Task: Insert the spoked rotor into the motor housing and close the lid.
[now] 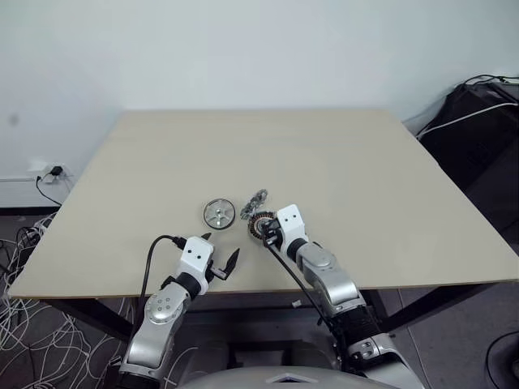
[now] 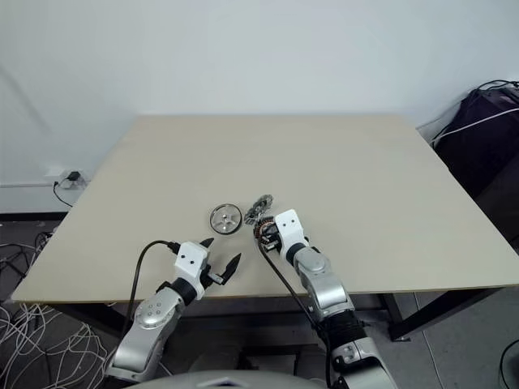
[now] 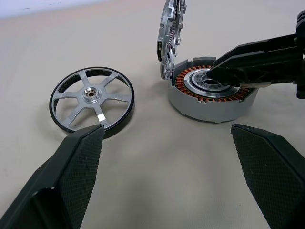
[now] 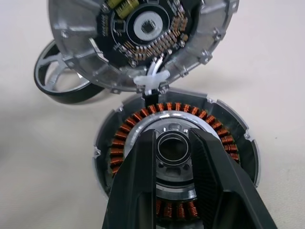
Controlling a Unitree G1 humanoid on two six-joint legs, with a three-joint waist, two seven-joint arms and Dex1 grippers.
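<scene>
The small dark ring (image 4: 173, 147) sits proud of the hub (image 4: 173, 169), so my right gripper should release the ring and press it down with closed fingertips before inserting the rotor.
The spoked rotor (image 1: 219, 213) lies flat on the table, a silver disc with a dark rim (image 3: 90, 93). Just right of it sits the motor housing (image 3: 209, 102), its copper windings (image 4: 121, 143) exposed. The hinged lid (image 3: 170, 33) stands open at its far side. My right gripper (image 4: 172, 133) hangs over the housing's centre (image 1: 268, 235). A small dark ring (image 4: 172, 149) shows there; I cannot tell whether it is held or part of the hub. My left gripper (image 1: 220, 245) is open and empty, near the table's front edge, just short of the rotor (image 3: 167, 129).
The beige table (image 1: 324, 154) stretches far back and to both sides. A wall socket is on the wall and loose white cables (image 1: 32, 324) lie on the floor at the left. A dark bag (image 1: 478, 121) stands at the right.
</scene>
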